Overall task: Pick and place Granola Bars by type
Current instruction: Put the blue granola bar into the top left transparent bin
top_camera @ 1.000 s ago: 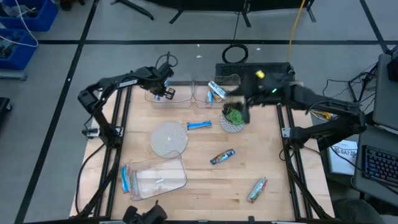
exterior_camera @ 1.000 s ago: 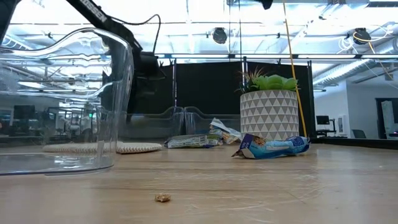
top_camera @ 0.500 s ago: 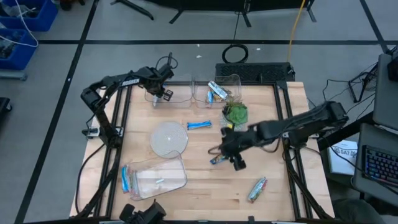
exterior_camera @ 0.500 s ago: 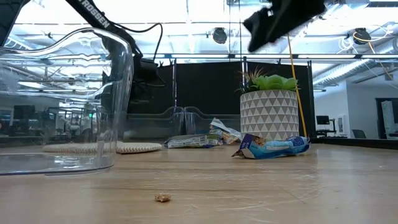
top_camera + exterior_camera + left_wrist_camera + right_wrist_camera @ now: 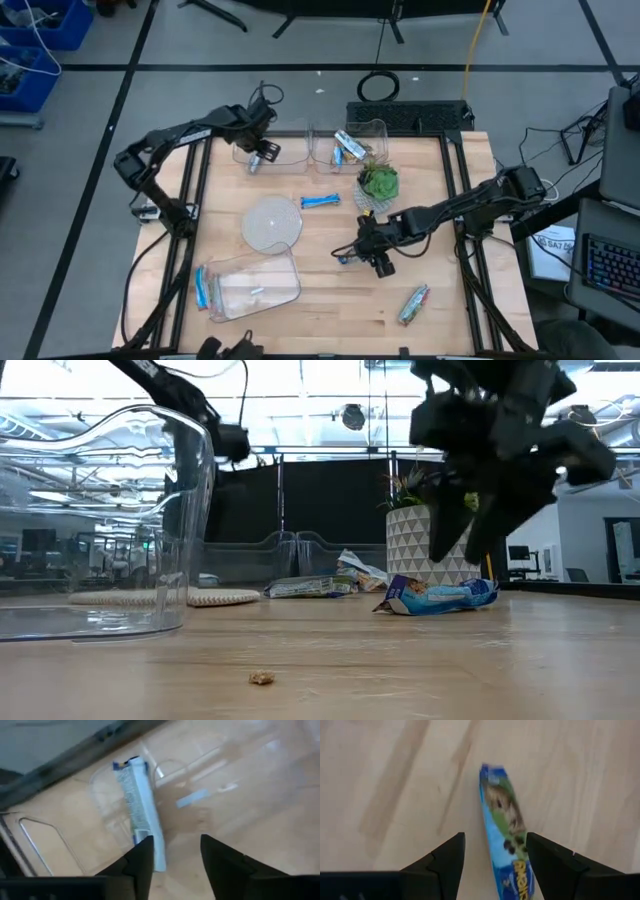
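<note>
Next, I lift the blue granola bar (image 5: 436, 596) with my right gripper and hand it to my left gripper, because the bar is far from the clear tub (image 5: 288, 157) below my left gripper.
A blue granola bar (image 5: 355, 253) lies flat on the wooden table near its middle. My right gripper (image 5: 372, 252) hangs just above it, open, with one finger on each side of the bar (image 5: 504, 827) and touching nothing; the low view shows its fingertips (image 5: 478, 550) clear of the bar (image 5: 440, 596). My left gripper (image 5: 262, 155) is open over the left clear tub (image 5: 285, 152) at the far edge, where a blue bar with a silver back (image 5: 140, 810) lies on the tub's floor.
A second far tub (image 5: 345, 148) holds bars. More bars lie loose: one blue (image 5: 320, 201), one silver-green (image 5: 414, 303), blue ones (image 5: 203, 288) beside a large clear tub standing upright (image 5: 255, 283). There is also a round lid (image 5: 272, 222) and a potted plant (image 5: 378, 183).
My right arm has swung from the far edge, by the tubs and plant, toward the near side and come down over the blue bar at mid-table. My left gripper has risen a little above its tub. The bar in the left far tub has dropped there from my left gripper; no other bar has moved.
</note>
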